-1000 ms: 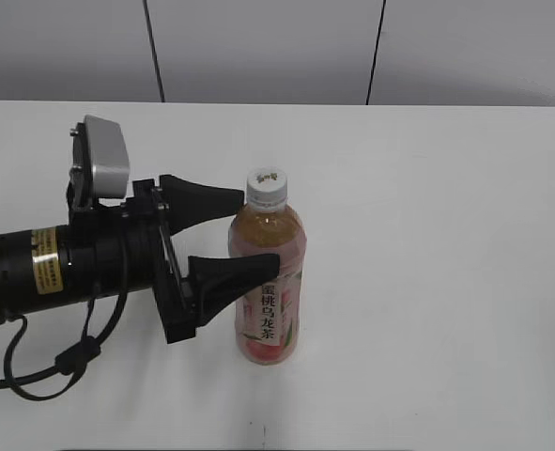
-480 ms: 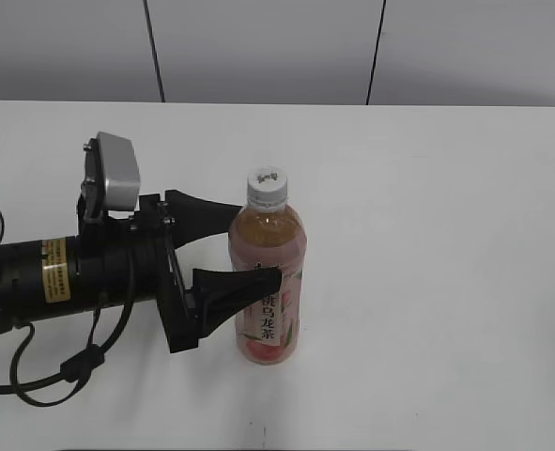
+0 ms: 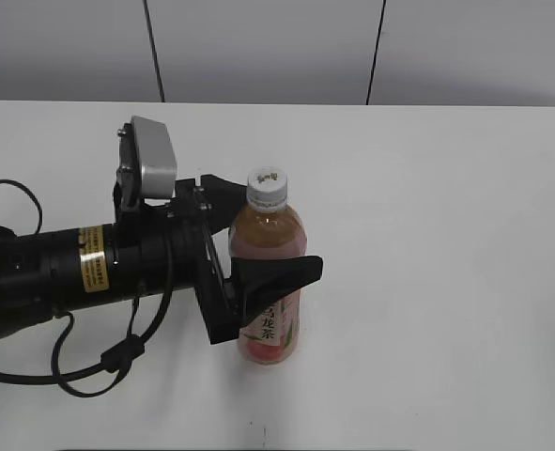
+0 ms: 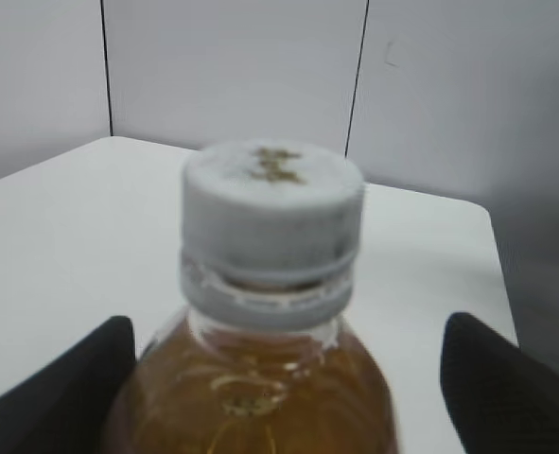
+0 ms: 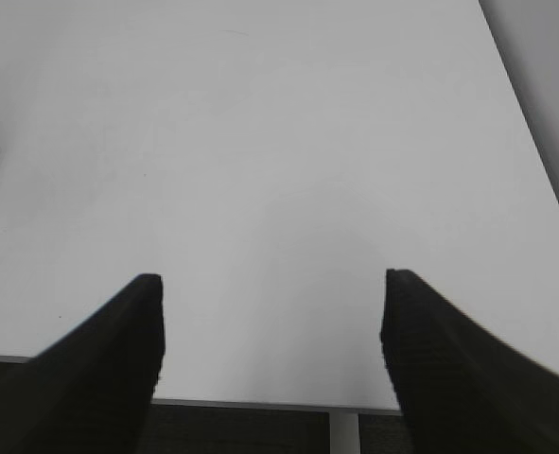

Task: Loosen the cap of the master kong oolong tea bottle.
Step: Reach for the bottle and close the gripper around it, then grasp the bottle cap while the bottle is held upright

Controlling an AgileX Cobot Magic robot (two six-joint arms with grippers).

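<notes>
My left gripper's fingers straddle the bottle's body (image 3: 268, 234) below the neck, so they should close and steady the bottle while my right gripper comes to the white cap (image 3: 267, 187).
The master kong oolong tea bottle (image 3: 275, 329) stands upright on the white table, with amber tea and a pink label. Its white cap (image 3: 267, 186) is on the neck. My left gripper (image 3: 279, 233) is open and straddles the bottle's upper body, one black finger in front and one behind. In the left wrist view the cap (image 4: 272, 213) and the bottle's shoulder (image 4: 260, 388) fill the middle, between the fingers of my left gripper (image 4: 284, 383), with a gap on the right side. My right gripper (image 5: 271, 331) is open and empty over bare table, outside the exterior view.
The white table (image 3: 446, 235) runs back to a grey panelled wall (image 3: 258, 47). In the right wrist view the table (image 5: 260, 142) shows its near edge just under the right fingers.
My left gripper has moved right, so its fingers now reach along both sides of the bottle instead of stopping at its left side. The bottle has stayed put.
</notes>
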